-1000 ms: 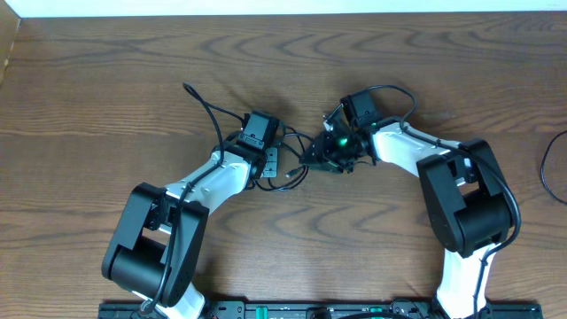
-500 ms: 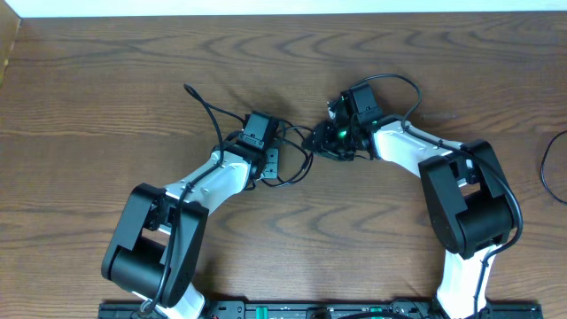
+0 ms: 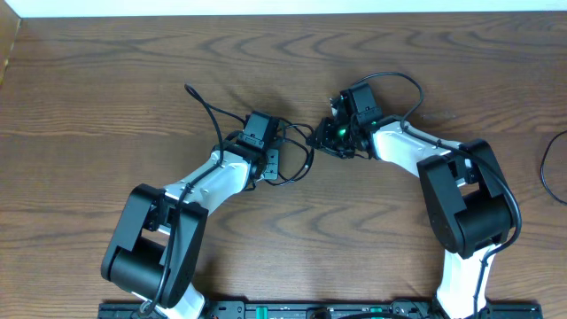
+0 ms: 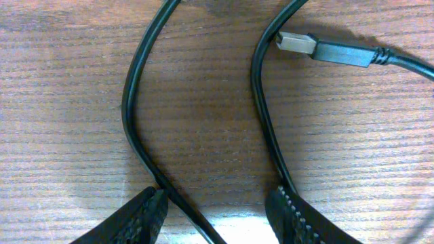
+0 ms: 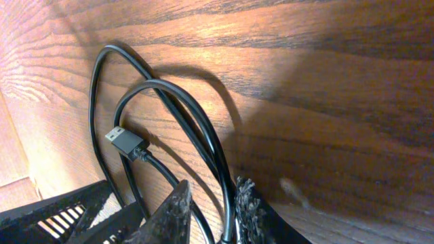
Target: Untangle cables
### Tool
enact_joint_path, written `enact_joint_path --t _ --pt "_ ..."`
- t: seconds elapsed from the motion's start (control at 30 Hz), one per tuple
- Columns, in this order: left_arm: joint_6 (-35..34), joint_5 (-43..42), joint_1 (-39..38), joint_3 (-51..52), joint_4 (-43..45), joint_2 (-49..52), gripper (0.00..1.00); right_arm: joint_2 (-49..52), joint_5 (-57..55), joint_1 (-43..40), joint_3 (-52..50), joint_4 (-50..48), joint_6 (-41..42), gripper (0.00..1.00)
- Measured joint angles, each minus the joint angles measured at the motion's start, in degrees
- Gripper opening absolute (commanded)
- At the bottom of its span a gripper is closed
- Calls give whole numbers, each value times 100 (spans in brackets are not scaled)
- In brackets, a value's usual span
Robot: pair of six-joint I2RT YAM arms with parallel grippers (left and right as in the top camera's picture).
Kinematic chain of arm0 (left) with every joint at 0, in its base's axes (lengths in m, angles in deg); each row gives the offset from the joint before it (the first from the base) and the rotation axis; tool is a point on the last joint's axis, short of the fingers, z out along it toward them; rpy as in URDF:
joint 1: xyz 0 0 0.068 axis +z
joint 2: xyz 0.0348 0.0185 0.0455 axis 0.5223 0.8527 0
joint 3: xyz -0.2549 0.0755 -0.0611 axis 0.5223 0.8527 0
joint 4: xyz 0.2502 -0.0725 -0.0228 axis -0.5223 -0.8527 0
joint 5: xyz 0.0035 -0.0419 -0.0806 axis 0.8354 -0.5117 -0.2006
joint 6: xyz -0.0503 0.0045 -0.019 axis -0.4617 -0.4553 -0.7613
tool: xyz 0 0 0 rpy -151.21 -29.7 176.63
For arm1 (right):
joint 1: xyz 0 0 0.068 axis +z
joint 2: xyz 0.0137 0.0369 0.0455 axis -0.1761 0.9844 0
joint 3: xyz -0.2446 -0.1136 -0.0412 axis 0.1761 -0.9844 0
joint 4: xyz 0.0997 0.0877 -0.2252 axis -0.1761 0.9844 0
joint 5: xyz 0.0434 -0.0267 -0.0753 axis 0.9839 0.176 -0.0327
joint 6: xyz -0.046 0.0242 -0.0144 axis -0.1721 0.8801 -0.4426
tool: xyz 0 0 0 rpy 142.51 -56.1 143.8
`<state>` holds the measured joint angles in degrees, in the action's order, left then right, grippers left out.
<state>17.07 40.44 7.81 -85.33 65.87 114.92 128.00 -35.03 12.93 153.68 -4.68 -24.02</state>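
My right gripper is open around the black cable's loop (image 5: pixel 209 135), and the USB plug lies loose beside it. Next, I will take the cable (image 5: pixel 163 169) behind the plug too.
A thin black cable (image 3: pixel 297 161) lies looped on the wooden table between my two grippers. In the left wrist view its strands (image 4: pixel 135 102) curve over the wood and its USB plug (image 4: pixel 298 44) lies at the top right. My left gripper (image 3: pixel 270 165) is open and low over the loop (image 4: pixel 218 224), with one strand passing between its fingers. My right gripper (image 3: pixel 321 137) is open around the black cable (image 5: pixel 213 217). Two strands (image 5: pixel 203 146) run between its jaws, and the plug (image 5: pixel 122 141) lies to the left. No white cable is in view.
The left arm's own thicker black wire (image 3: pixel 205 111) arcs over the table at the back left. Another black wire (image 3: pixel 551 168) curves in at the far right edge. The table's back edge (image 3: pixel 283 12) meets a white wall.
My right gripper has moved toward the back of the table and slightly right. My left arm has stayed in place.
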Motion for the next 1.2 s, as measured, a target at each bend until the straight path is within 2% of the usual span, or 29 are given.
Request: enact_joint_path --t 0.17,1.2 --pt "0 -17 0 0 0 0 53 -22 -74 44 4 -22 9 37" --pt "15 -387 -238 -2 55 -20 53 -42 -590 214 22 -247 13 36"
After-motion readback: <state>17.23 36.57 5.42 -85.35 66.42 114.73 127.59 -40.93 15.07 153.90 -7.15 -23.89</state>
